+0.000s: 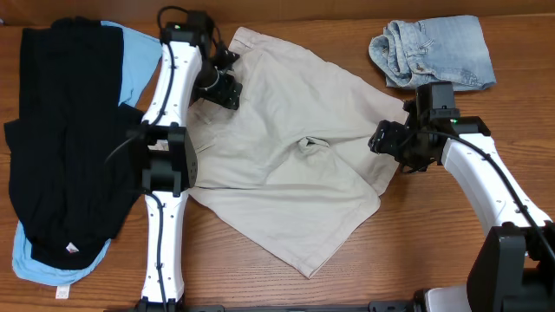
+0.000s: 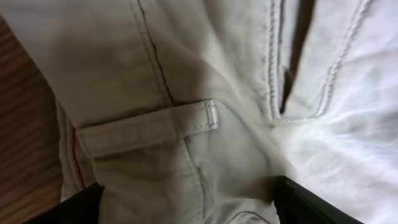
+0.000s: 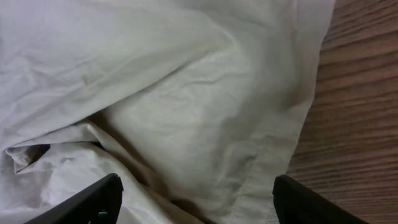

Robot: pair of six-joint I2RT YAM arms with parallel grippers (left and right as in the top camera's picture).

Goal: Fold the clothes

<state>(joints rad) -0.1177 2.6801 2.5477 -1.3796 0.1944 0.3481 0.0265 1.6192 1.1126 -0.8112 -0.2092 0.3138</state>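
The shorts' far edge (image 1: pixel 319 61) runs at a slant from the waistband (image 2: pixel 140 134) toward the robot's right gripper, so the left gripper should pull the waistband toward the black garments to square the shorts before folding.
Pale beige shorts (image 1: pixel 286 147) lie spread in the middle of the table, a small crease near their centre. My left gripper (image 1: pixel 221 87) is open over their upper left edge; the left wrist view shows a belt loop (image 2: pixel 186 119) and seams between its wide-apart fingers (image 2: pixel 186 205). My right gripper (image 1: pixel 386 139) is open at the shorts' right edge; the right wrist view shows the hem (image 3: pixel 273 155) between its fingers (image 3: pixel 196 199), with wood beside it. Black garments (image 1: pixel 65 139) lie on a sky-blue one (image 1: pixel 139 65) at the left.
A folded light-blue denim piece (image 1: pixel 434 52) lies at the back right. The wooden table (image 1: pixel 364 269) shows bare in front. The arm bases stand at the front edge, left (image 1: pixel 163 260) and right (image 1: pixel 503 260).
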